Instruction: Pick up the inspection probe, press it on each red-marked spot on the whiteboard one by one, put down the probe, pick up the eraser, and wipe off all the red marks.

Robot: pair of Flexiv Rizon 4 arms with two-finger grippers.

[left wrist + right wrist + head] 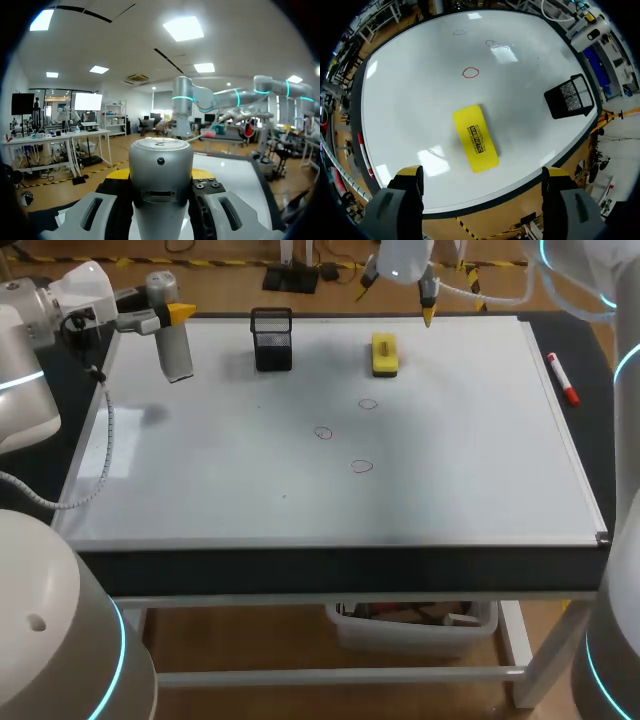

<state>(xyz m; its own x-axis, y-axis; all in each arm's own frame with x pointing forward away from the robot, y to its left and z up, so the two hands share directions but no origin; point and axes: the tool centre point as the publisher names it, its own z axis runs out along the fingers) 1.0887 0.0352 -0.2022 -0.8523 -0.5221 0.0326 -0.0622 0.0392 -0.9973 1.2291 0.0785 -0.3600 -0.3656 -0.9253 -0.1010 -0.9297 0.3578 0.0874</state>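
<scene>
The red circle should come off clean when the robot wipes it with the eraser, because it is a thin marker line on the glossy whiteboard point(270, 455).
My left gripper point(168, 316) hangs over the whiteboard's point(200, 480) far left corner, shut on the silver cylindrical probe point(176, 350), which hangs down from it. In the left wrist view the probe point(160, 172) fills the gap between both fingers point(95, 215). Three small red circles are drawn mid-board point(367, 404), point(323, 433), point(362, 466). The yellow eraser point(385, 354) lies flat near the far edge. My right gripper point(428, 302) hovers open above the far edge beside it. In the right wrist view the eraser point(475, 137) lies ahead of the open gripper point(482, 177), with a red circle point(470, 73) beyond.
A black mesh holder point(272, 340) stands left of the eraser, seen also in the right wrist view as the mesh holder point(570, 96). A red marker point(563, 378) lies on the dark table strip right of the board. A white cable point(95, 480) runs along the board's left edge.
</scene>
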